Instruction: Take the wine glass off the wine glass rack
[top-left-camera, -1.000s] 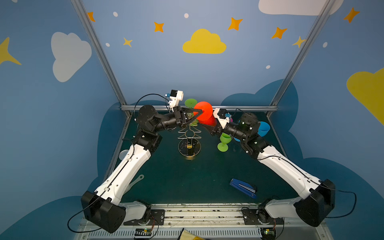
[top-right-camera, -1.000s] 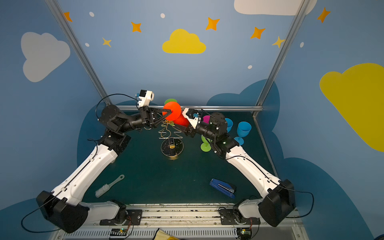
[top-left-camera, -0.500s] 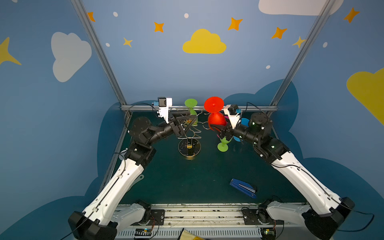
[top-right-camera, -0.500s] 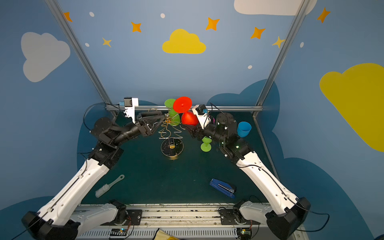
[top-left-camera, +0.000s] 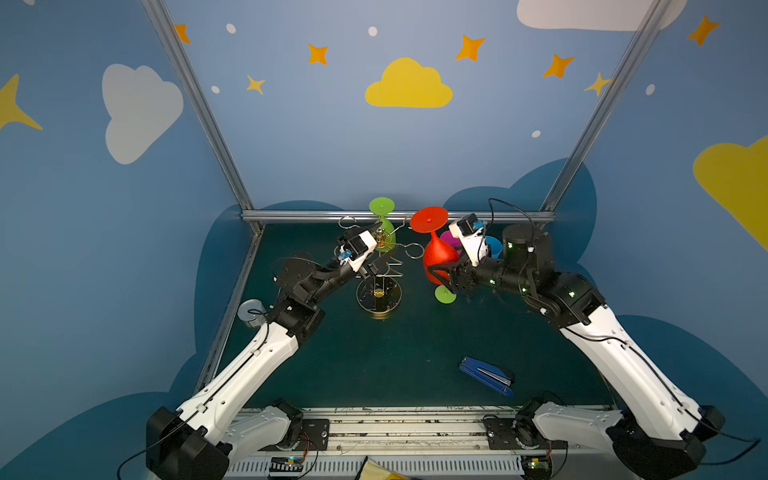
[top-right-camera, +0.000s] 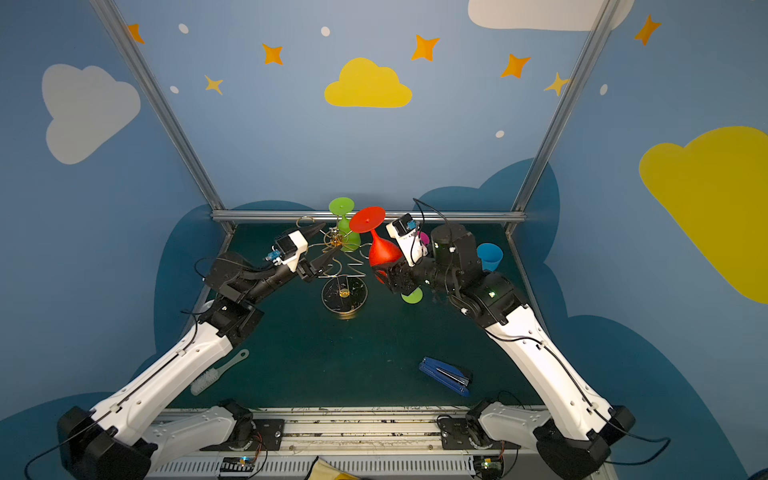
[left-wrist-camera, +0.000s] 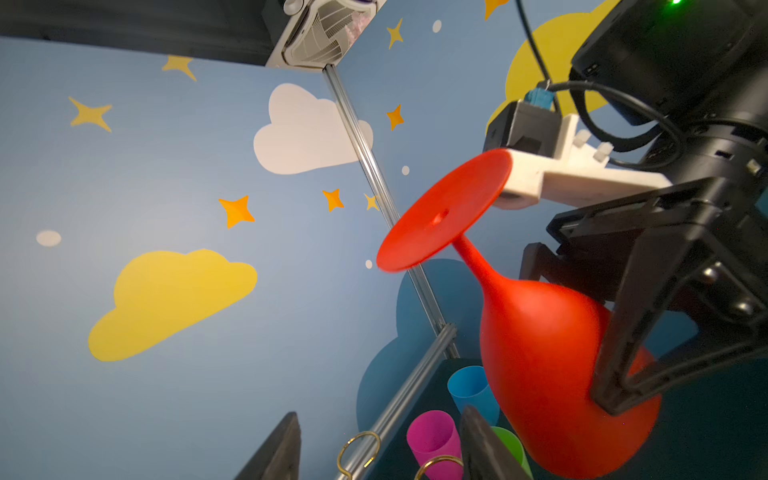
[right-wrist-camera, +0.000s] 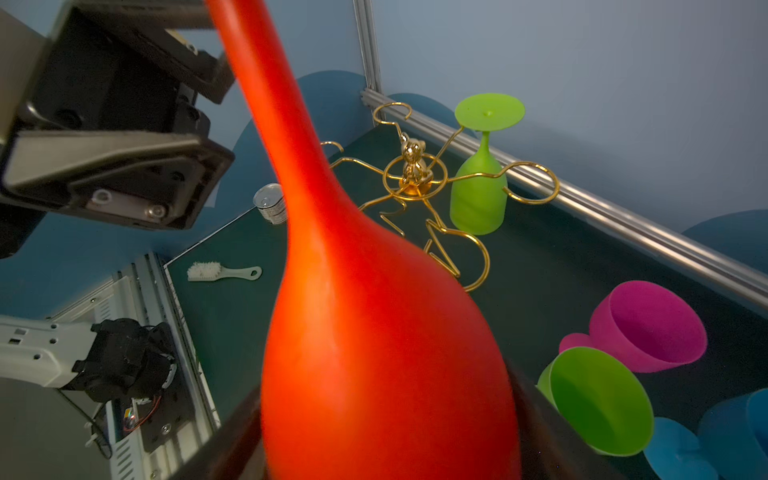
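Note:
I should regrip the red wine glass with my left gripper on the foot before standing it upright, since my right gripper holds it foot up.
The red wine glass hangs upside down, foot up, just right of the wine glass rack and apart from its gold arms. My right gripper is shut on the glass's bowl. My left gripper stands open and empty beside the top of the rack, with gold loops between its fingers. A green wine glass hangs upside down on a far arm of the rack.
On the mat behind the red glass stand a green glass, a magenta one and blue ones. A blue stapler lies front right, a white brush front left, a small tin at the left edge.
The right gripper carried the red glass rightward and lower, away from the rack's top. The left gripper let go, opened, and drew back left beside the rack.

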